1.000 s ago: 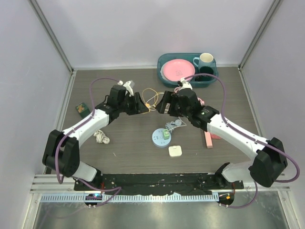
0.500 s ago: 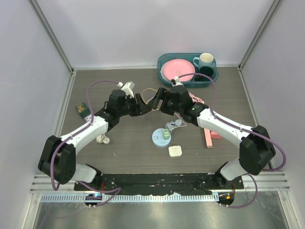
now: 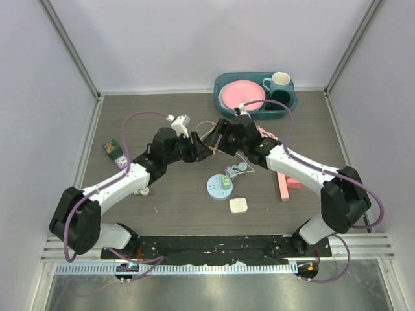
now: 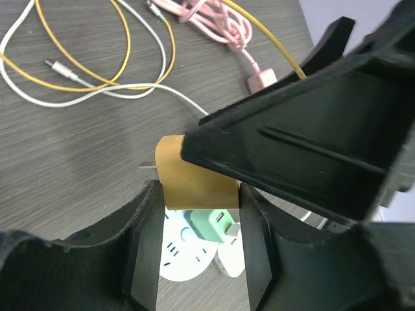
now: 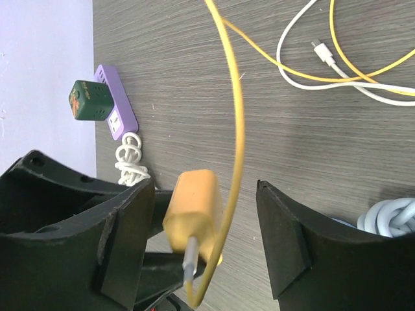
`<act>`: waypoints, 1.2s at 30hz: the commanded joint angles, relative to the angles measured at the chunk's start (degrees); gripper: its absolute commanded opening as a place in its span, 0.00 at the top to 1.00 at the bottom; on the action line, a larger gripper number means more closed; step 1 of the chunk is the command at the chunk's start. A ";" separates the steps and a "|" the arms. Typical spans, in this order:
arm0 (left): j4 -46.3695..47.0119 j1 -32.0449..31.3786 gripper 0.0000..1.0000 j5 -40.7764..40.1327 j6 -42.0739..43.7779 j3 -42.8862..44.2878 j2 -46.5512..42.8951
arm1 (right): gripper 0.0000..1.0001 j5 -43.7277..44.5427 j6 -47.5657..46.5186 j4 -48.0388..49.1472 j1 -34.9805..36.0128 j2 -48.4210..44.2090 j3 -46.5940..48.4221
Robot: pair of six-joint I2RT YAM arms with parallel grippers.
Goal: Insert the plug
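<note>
I should take the plug by its cable end with my right gripper and put the plug into the socket, because the yellow plug's pins point across my left gripper.
A yellow plug with a yellow cable is clamped between my left gripper's fingers, held above the table. My right gripper is open, its fingers on either side of the same plug without touching it. In the top view the two grippers meet at mid-table, the left gripper and the right gripper. The round white socket with a green adapter in it lies just nearer than them. It shows below the plug in the left wrist view.
A white square adapter lies near the socket. Loose white, yellow and pink cables lie behind the grippers. A teal tray with a plate and mugs stands at the back. A pink block lies right; a green cube and a coiled white cable lie left.
My left gripper has moved right and slightly nearer, toward the table's middle. My right gripper has swung left to meet it, and its fingers now sit around the plug.
</note>
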 commanded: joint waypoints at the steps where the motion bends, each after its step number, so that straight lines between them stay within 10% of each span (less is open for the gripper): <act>1: 6.73 -0.53 0.73 0.99 0.21 -0.55 -2.61 | 0.32 0.18 1.20 3.80 -0.82 -0.21 0.76; 15: 5.41 -1.15 0.68 -5.43 -2.17 -1.69 -1.91 | 0.52 -12.21 -1.17 -1.73 -0.73 4.36 3.40; 22: 5.06 -1.50 0.43 -5.34 -1.56 -2.92 -2.86 | 0.99 -10.55 -6.96 -7.79 -0.73 4.10 7.26; 27: -0.99 -1.50 0.15 -11.03 3.09 -3.98 -7.87 | 0.99 -8.00 -12.14 -15.78 -0.56 4.45 12.27; 36: -16.99 -1.50 0.00 -28.17 19.35 -2.84 -24.04 | 0.99 -3.16 -18.84 -32.13 3.22 9.46 19.92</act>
